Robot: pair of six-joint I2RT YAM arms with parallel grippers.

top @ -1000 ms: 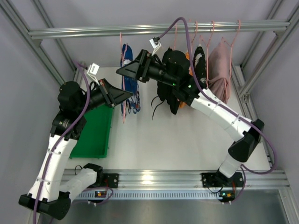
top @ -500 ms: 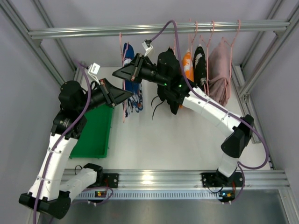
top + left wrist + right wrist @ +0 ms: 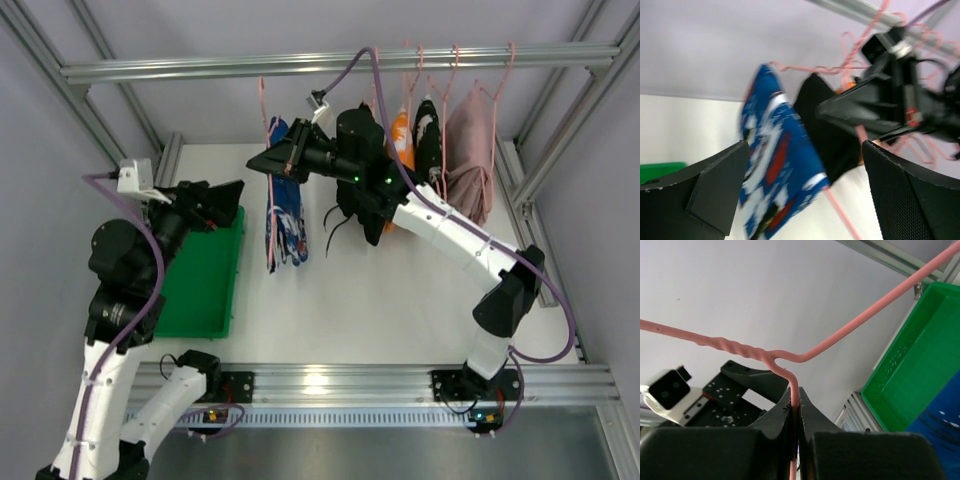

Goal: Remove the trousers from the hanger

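Observation:
The hanger's wire (image 3: 270, 197) beside the trousers' fold is in front of my left gripper. Next, I back away, go lower and take hold of the blue trousers' hanging ends (image 3: 291, 248).
The blue printed trousers (image 3: 284, 208) hang folded over a pink wire hanger (image 3: 262, 110) that is hooked on the metal rail (image 3: 200, 68). My right gripper (image 3: 257, 162) is shut on that hanger's wire (image 3: 796, 390) just below its twisted neck. The black trousers (image 3: 367, 205) with dangling drawstrings hang behind the right arm. My left gripper (image 3: 228, 196) stands open to the left of the blue trousers (image 3: 774, 165), apart from them, with nothing between its fingers (image 3: 700, 192). The black trousers (image 3: 826, 131) and the right gripper (image 3: 875, 107) show blurred in the left wrist view.
A green tray (image 3: 200, 285) lies on the white table under the left arm, and shows in the right wrist view as the green tray (image 3: 912, 365). More pink hangers with an orange garment (image 3: 403, 145), a dark one and a pink garment (image 3: 470, 150) hang at the rail's right.
My left gripper has opened, let go near the blue trousers and pulled back to the left. My right gripper moved left and shut on the pink hanger wire.

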